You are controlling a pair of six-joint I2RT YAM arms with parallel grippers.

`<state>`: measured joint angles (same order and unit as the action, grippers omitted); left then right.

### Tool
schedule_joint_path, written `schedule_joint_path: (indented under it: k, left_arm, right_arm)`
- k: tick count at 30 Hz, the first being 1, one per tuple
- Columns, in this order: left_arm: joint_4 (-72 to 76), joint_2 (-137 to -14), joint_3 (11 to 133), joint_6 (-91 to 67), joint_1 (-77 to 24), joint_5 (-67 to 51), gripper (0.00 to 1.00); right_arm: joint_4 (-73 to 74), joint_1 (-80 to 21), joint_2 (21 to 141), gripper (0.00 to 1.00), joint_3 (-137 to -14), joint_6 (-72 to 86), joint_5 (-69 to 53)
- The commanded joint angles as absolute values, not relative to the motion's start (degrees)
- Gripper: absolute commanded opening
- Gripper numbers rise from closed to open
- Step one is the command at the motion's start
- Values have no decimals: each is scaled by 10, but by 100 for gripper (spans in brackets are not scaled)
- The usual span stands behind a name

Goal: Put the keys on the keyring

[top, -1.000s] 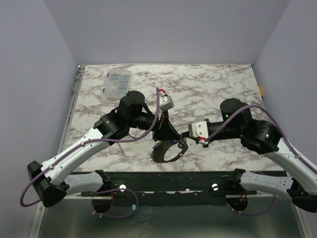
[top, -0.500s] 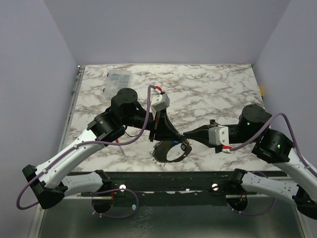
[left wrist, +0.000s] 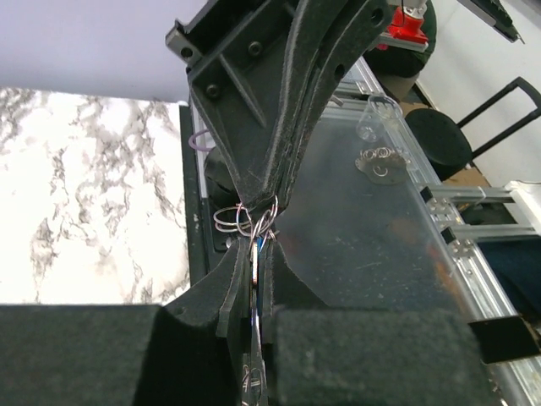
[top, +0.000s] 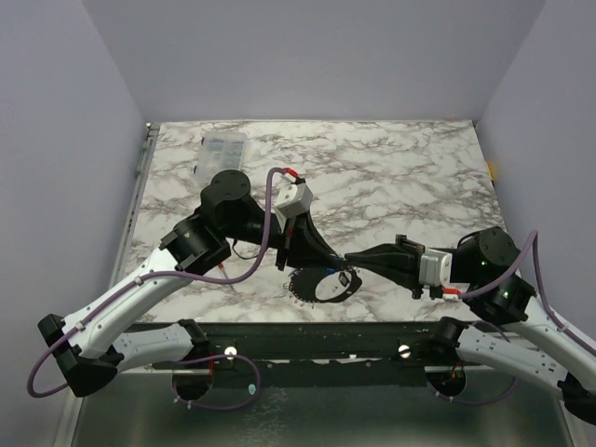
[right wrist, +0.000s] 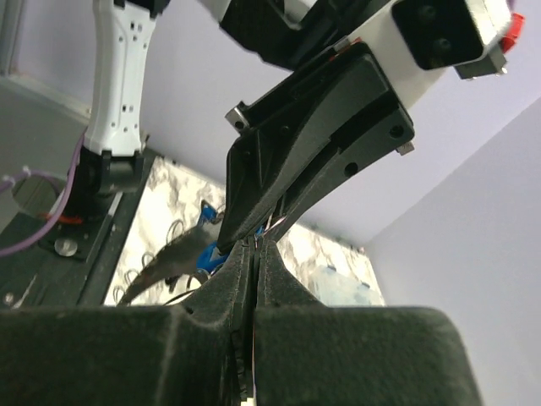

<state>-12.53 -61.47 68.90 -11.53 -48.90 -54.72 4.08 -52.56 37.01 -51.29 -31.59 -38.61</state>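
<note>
My left gripper is holding the thin metal piece (left wrist: 254, 269) next to the wire loops (left wrist: 245, 222), so my right gripper goes on turning finger to finger with my left gripper and then lets go.
The keyring (top: 303, 293) hangs near the table's front edge, between the two grippers. Several small wire loops line its left rim. My left gripper (top: 326, 258) is shut on the ring's top edge. In the left wrist view (left wrist: 256, 254) a thin metal strip with a blue fleck sits between the pads, with small wire loops (left wrist: 232, 220) at the tips. My right gripper (top: 351, 258) meets it tip to tip and is shut (right wrist: 254, 249) on a thin sliver that looks like a key. Blue key heads (right wrist: 203, 254) hang just left of its tips.
A clear plastic compartment box (top: 223, 154) lies at the table's far left, also seen in the right wrist view (right wrist: 338, 288). The black front rail (top: 317, 340) runs just below the ring.
My right arm has drawn back to the right and low, its wrist turned, with its tips staying at the ring. My left arm shifted slightly left. The ring now hangs flatter.
</note>
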Motion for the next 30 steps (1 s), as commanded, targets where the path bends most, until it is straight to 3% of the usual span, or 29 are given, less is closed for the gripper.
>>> schedule_joint_path:
  k: [1,10,15,21,30]
  left_arm:
    - [-66,-580,663,-115,-484,-567,0]
    - [3,-583,669,-101,-485,-597,0]
    - [182,-539,590,-123,-485,-578,0]
    - [201,-548,596,-93,-485,-583,0]
    - [213,-550,589,-46,-485,-558,0]
  right_arm:
    - [-238,-527,340,1,-454,-225,-365]
    - [-494,-527,380,1,-415,-144,-363]
    - [-594,-526,419,0,-421,-83,-376]
    - [-751,-526,476,1,-406,43,-361]
    - [-800,-526,517,1,-422,122,-313]
